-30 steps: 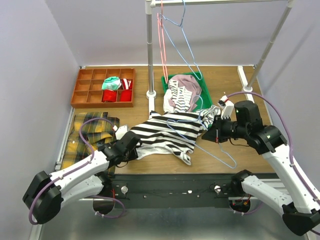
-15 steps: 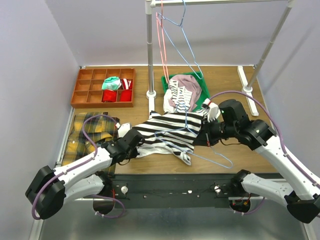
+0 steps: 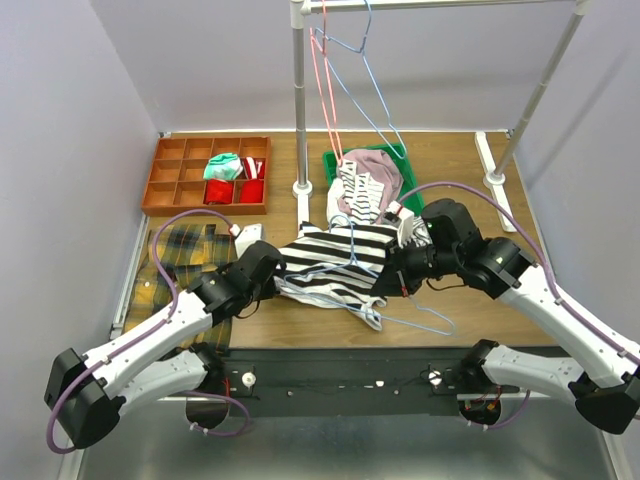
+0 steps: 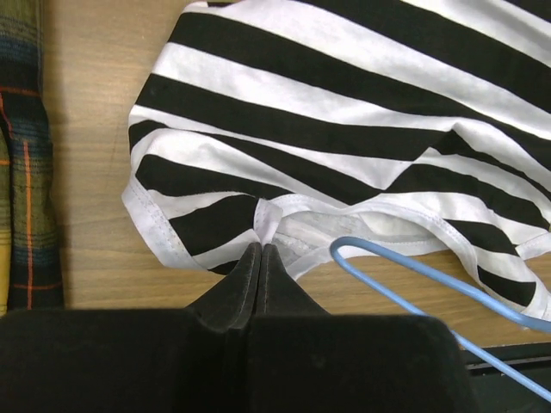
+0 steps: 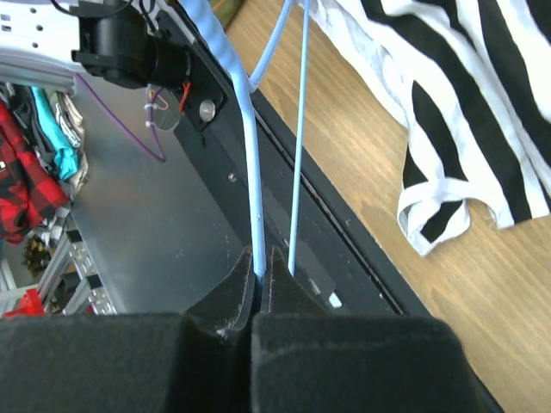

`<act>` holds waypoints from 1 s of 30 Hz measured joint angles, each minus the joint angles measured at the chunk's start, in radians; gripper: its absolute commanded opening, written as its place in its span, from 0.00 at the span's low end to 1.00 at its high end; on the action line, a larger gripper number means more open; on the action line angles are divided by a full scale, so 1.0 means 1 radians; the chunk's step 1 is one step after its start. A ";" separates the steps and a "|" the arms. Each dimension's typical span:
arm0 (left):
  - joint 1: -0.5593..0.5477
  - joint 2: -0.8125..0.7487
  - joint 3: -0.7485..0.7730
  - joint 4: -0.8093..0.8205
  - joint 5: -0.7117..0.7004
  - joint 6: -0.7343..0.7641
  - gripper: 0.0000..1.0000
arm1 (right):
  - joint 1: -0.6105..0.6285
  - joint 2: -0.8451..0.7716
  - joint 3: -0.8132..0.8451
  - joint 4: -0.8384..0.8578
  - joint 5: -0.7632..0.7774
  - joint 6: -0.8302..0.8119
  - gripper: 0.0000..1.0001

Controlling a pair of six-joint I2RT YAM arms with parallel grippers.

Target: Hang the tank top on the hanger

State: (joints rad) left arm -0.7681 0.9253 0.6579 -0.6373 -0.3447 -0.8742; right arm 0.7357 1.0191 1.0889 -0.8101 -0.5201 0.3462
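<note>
My left gripper should go on holding the shoulder strap until the hanger's rounded end, which faces the opening under the tank top's white-trimmed neckline, pokes through, before it lets go.
The tank top, with wide black and white stripes, lies crumpled on the wooden table in the middle. My left gripper is at its left edge and is shut on the white-trimmed shoulder strap. Its fingertips pinch a fold of cloth. The hanger, of thin light-blue wire, is held tilted across the tank top. My right gripper is shut on the hanger's wire, which runs up from between its fingertips. One rounded end of the hanger shows just right of my left fingers.
A wooden compartment tray at back left holds red and teal cloths. A green bin behind the tank top holds a pink garment and finer-striped cloth. Plaid cloth lies at left. A rack pole carries red hangers and a blue one.
My left gripper has shut on the tank top's shoulder strap. My right arm has carried the hanger to the left, over the tank top.
</note>
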 measured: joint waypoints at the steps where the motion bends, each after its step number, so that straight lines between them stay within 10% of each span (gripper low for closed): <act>1: 0.000 0.000 0.007 -0.002 0.000 0.013 0.00 | 0.002 0.002 -0.001 0.008 -0.002 0.000 0.01; 30: 0.000 -0.031 0.242 -0.061 0.149 0.401 0.00 | 0.033 0.086 -0.178 0.410 -0.100 0.030 0.01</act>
State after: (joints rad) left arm -0.7681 0.8944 0.9001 -0.6987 -0.1959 -0.4728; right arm 0.7689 1.1049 0.9112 -0.3996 -0.6205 0.3759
